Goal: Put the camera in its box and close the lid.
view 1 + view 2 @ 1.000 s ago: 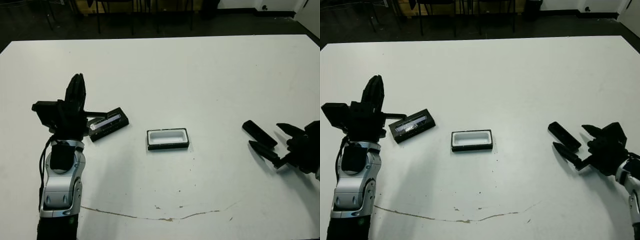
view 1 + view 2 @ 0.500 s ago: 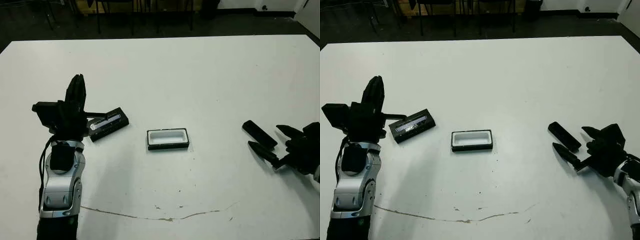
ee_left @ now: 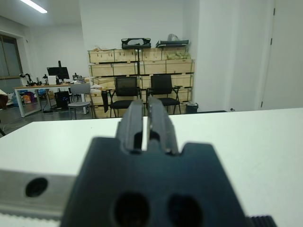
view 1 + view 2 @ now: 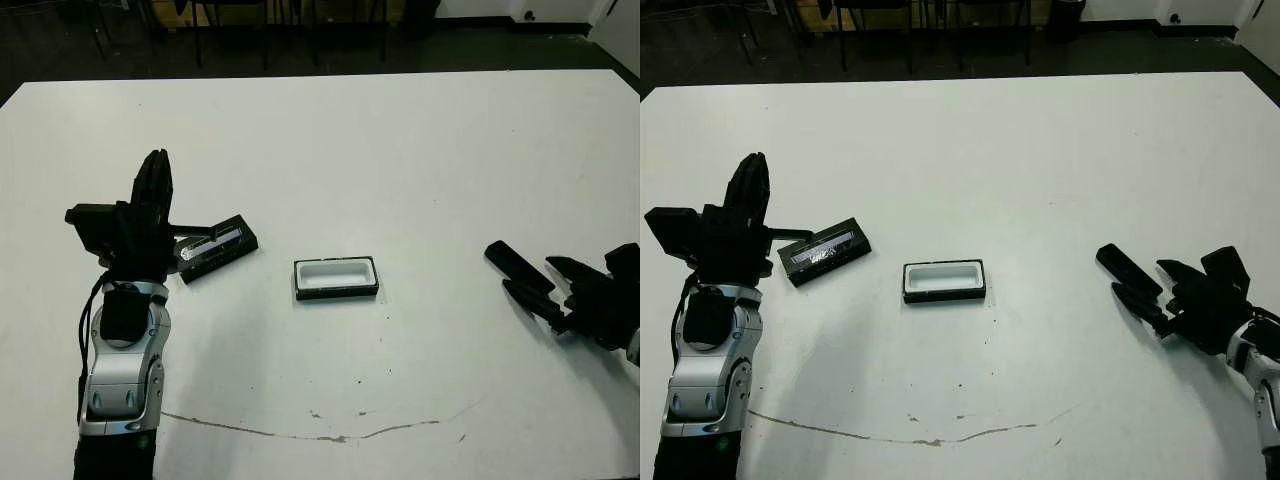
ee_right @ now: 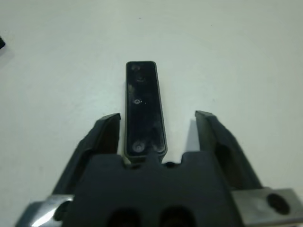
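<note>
The camera will sink in flat with a white rim around it when I lower it, because the white lining makes a long, narrow hollow.
The camera lies flat on the table at the far right, a slim black bar with its dark face up; no blue screen shows. My right gripper is open and low, one finger on each side of the camera's near end, not touching it. The box sits open at mid-table, white lining up, nothing inside. The lid with its silvery strip lies left of the box. My left gripper is shut, raised and pointing away, just left of the lid.
A thin brown streak crosses the table's near part. Bare table separates the box from the camera. Beyond the far edge are a dark floor and chair legs. The left wrist view shows chairs and stacked crates far off.
My right gripper has stayed about in place, and its fingers have begun to close on the camera's near end, already between them. The left arm, box and lid have not moved.
</note>
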